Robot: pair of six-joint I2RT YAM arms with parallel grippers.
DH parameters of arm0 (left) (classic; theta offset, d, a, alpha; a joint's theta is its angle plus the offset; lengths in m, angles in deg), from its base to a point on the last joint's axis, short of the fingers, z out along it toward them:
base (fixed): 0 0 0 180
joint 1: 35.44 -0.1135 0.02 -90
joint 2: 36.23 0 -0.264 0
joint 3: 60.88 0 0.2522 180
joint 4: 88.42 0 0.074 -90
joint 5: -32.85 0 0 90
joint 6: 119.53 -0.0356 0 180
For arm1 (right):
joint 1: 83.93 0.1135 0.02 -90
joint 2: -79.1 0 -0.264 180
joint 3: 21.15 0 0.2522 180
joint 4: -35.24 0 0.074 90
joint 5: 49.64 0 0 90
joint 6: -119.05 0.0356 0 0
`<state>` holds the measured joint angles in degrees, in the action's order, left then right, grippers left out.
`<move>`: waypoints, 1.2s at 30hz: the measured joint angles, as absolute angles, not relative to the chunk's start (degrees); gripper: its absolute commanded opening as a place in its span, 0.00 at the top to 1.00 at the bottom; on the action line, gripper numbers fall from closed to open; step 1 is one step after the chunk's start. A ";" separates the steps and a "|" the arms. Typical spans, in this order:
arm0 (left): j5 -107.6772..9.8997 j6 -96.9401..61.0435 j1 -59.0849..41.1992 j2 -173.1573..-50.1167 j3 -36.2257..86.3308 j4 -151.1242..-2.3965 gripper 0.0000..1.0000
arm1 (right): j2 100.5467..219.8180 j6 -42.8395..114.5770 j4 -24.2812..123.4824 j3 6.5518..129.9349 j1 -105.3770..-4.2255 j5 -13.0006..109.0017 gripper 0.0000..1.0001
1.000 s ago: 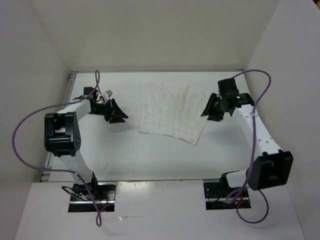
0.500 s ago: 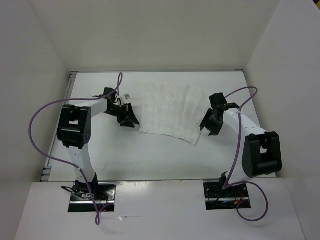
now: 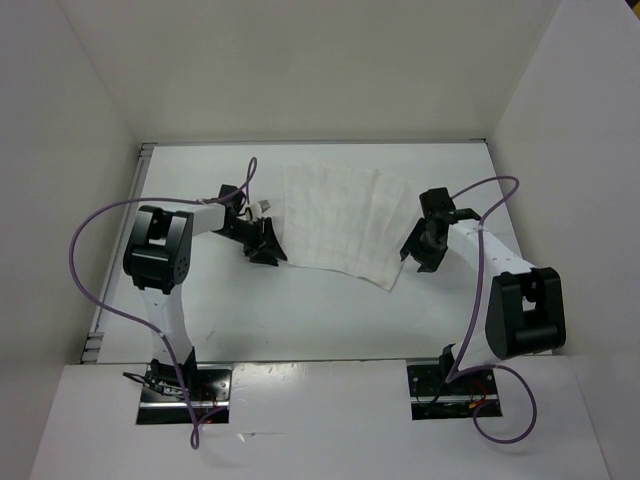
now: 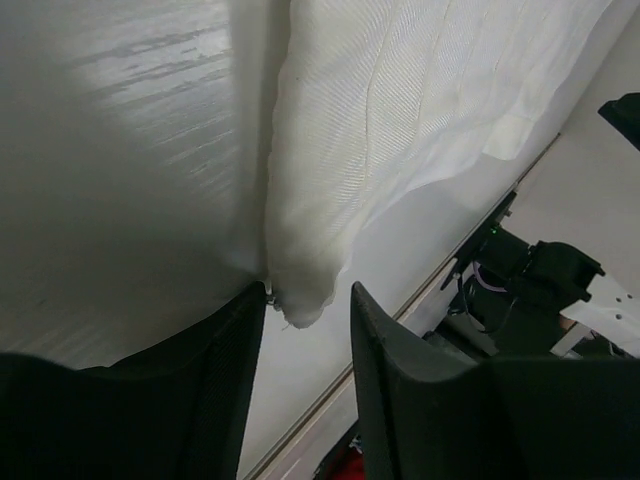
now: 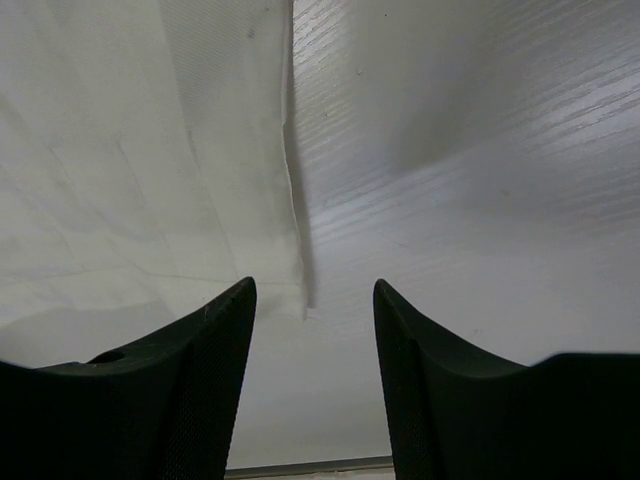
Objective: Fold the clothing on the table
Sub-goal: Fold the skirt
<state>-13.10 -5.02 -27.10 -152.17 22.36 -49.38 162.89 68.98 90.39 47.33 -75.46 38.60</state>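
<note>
My gripper will fold the thin white clothing (image 3: 325, 220) over, and the clothing will bend limply and bunch into loose creases, because soft ridges (image 3: 368, 212) already run through it.
The clothing (image 3: 340, 222), a thin white piece with a faint grid, lies flat on the table (image 3: 300, 320) at mid-back. My left gripper (image 3: 268, 245) is at its near-left corner, open. In the left wrist view the cloth's corner (image 4: 300, 300) hangs between the two black fingers (image 4: 215, 370), unpinched, with the left gripper (image 4: 308, 295) around it. My right gripper (image 3: 419, 252) stands open at the cloth's right edge. In the right wrist view the clothing (image 5: 150, 180) ends in a corner right between the tips of the right gripper (image 5: 312, 285).
White walls close in the table on the left, back and right. Purple cables loop off both arms (image 3: 90, 260). The right arm (image 4: 530, 290) shows in the left wrist view beyond the cloth. Bare tabletop (image 5: 480, 200) lies right of the cloth.
My left gripper has moved right, up to the cloth's near-left corner. The right gripper came forward along the cloth's right edge earlier and has since barely moved. The cloth lies unchanged.
</note>
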 measured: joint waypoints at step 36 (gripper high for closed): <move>-15.30 -2.52 -25.11 -151.60 20.43 -50.97 1.00 | 171.35 78.77 80.36 41.34 -66.58 44.81 1.00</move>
<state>-15.30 -2.52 -25.11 -151.60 20.43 -50.97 171.35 78.77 80.36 41.34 -66.58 44.81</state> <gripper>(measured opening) 0.076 0.063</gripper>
